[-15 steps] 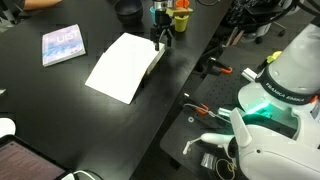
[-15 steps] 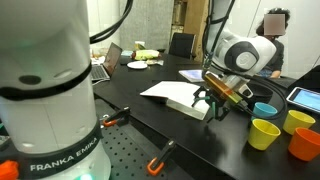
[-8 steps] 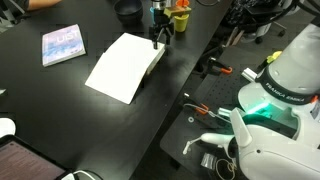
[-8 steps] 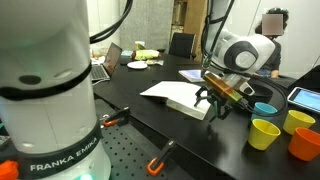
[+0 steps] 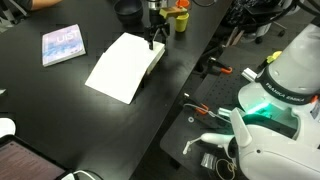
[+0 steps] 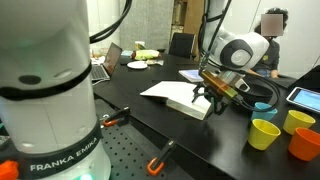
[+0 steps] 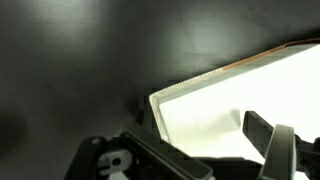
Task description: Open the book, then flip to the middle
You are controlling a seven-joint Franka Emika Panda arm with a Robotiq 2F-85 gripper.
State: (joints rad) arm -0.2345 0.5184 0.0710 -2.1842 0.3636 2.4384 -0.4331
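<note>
The white page [image 7: 232,112] lies under my gripper's spread fingers inside the book's corner [image 7: 160,102], so I should go on pushing inward until it bulges, then close on it.
The book [image 5: 122,66] lies on the black table with a plain white page facing up; a thin tan-orange edge shows along its far side in the wrist view [image 7: 250,95]. It also shows in an exterior view [image 6: 178,95]. My gripper [image 5: 152,40] hangs over the book's corner nearest the cups, also seen in an exterior view [image 6: 206,95]. In the wrist view the gripper [image 7: 205,150] has its fingers spread apart above the white page, holding nothing. The page stack's edge is visible at the corner.
A thinner blue-purple book [image 5: 62,43] lies apart from the open book. Colored cups [image 5: 180,18] stand close behind the gripper; yellow [image 6: 262,132] and orange [image 6: 305,143] cups show in an exterior view. A black bowl [image 5: 128,10] sits nearby. A person [image 6: 272,40] sits beyond.
My gripper has shifted slightly across the book's corner, away from the cups. The book has not visibly moved.
</note>
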